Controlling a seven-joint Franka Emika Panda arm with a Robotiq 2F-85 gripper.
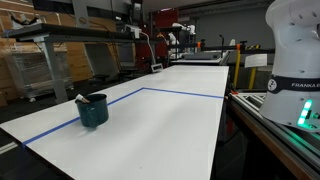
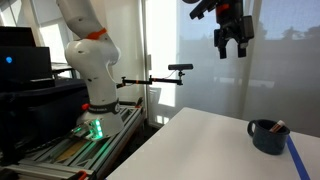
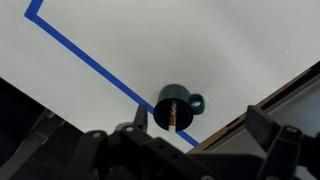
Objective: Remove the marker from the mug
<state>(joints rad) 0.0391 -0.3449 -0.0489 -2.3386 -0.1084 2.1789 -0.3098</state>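
Observation:
My gripper's open fingers are lined up across the marker's narrow width (image 3: 172, 112). My gripper should now go down toward the pale tip (image 1: 82, 99) until the fingers are on both sides of it, and then close.
The dark teal mug (image 1: 94, 112) stands on the white table near a blue tape line, and also shows in an exterior view (image 2: 267, 136). The marker (image 1: 80, 98) leans inside it, one end poking above the rim (image 2: 279, 126). In the wrist view I look straight down into the mug (image 3: 190, 101) and see the marker (image 3: 176, 113) with its reddish end and pale tip. My gripper (image 2: 232, 50) hangs high above the table, open and empty, well above the mug. Its two fingers frame the wrist view (image 3: 199, 119).
Blue tape (image 1: 180, 93) outlines a rectangle on the white table (image 1: 170, 130). The robot base (image 2: 90, 70) stands on a rail with a green light (image 2: 95, 127). A camera on a boom arm (image 2: 180, 68) sits beyond the table edge. Shelves and desks fill the background.

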